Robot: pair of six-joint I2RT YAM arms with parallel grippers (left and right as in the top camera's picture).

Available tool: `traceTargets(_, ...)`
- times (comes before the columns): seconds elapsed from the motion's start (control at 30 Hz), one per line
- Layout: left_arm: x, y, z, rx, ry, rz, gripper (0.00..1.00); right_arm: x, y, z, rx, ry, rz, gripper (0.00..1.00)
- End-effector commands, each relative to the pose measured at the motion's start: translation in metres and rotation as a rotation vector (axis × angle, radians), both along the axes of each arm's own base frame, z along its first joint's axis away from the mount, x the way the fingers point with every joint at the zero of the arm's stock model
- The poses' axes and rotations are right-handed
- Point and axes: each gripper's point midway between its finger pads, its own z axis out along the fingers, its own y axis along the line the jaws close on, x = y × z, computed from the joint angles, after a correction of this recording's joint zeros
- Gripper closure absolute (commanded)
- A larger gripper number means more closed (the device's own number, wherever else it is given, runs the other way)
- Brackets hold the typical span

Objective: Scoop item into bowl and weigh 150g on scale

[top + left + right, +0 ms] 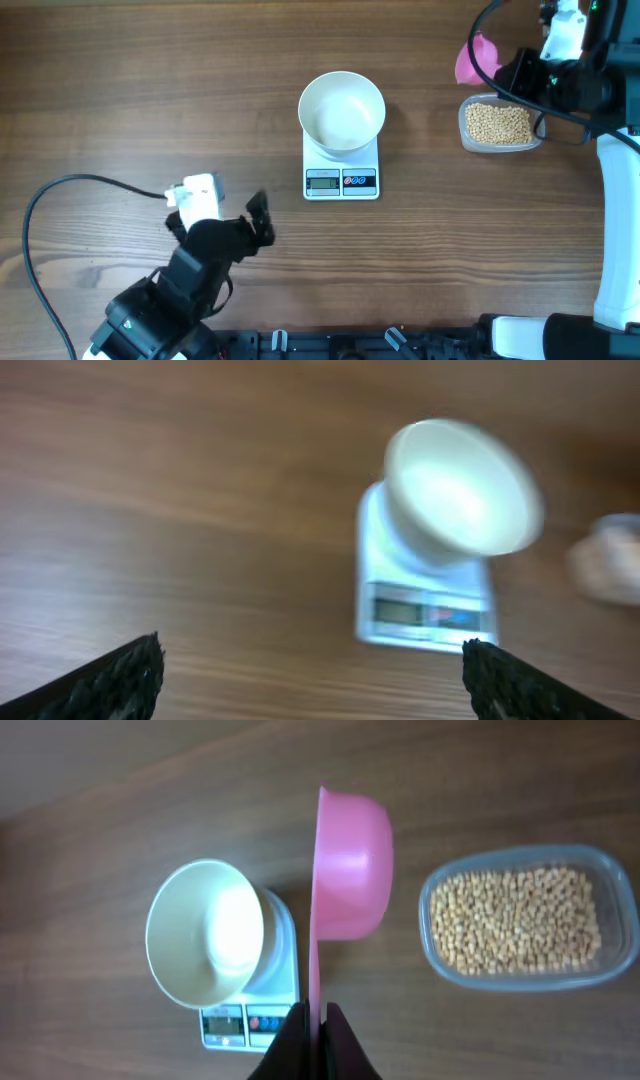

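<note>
The scale's display is too far away from my left gripper to be read. Next, I bring my left gripper in next to the scale and keep it facing the display.
The white bowl stands empty on the white scale at the table's middle. Tan beans fill a clear plastic tub to its right. My right gripper hovers above the tub's far left corner, shut on the thin handle of a pink scoop. In the right wrist view the scoop hangs on edge between the bowl and the beans, with the right gripper clamping its handle. My left gripper sits open near the front left, with bare wood between its fingers.
A black cable loops over the table at the left. The left wrist view is blurred and shows the bowl on the scale ahead. Arm bases line the front edge.
</note>
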Motion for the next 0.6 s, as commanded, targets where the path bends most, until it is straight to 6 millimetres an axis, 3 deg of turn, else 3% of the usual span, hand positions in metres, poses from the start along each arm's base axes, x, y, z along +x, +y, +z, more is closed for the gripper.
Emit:
traceTargets(0.0, -0.001, -0.014, 0.005, -0.059, -0.002, -0.059, 0.0, -0.003, 0.004, -0.003, 0.016, 0.025, 0.019, 0.96)
traceTargets(0.07, 0.005, -0.037, 0.028, -0.169, -0.07, -0.135, 0.0, -0.006, 0.004, -0.006, 0.019, 0.045, 0.017, 0.95)
traceTargets(0.13, -0.004, -0.079, 0.053, -0.308, -0.109, -0.347, 0.0, -0.008, 0.004, -0.007, 0.019, 0.055, 0.017, 0.96)
traceTargets(0.2, -0.024, -0.108, 0.056, -0.312, -0.093, -0.577, 0.0, -0.009, 0.004, -0.007, 0.019, 0.057, 0.017, 0.96)
traceTargets(0.23, -0.032, -0.111, 0.039, -0.282, 0.004, -0.612, 0.0, -0.009, 0.004, -0.007, 0.019, 0.056, 0.017, 0.96)
traceTargets(0.33, -0.036, -0.097, 0.013, -0.119, 0.213, -0.583, 0.0, -0.009, 0.005, -0.007, 0.02, 0.056, 0.017, 0.96)
traceTargets(0.47, -0.009, -0.049, 0.0, 0.108, 0.405, -0.361, 0.0, -0.011, 0.005, -0.009, 0.025, 0.069, 0.017, 0.96)
traceTargets(0.57, 0.005, -0.053, -0.021, 0.088, 0.522, -0.381, 0.0, -0.017, 0.006, -0.012, 0.026, 0.096, 0.018, 0.96)
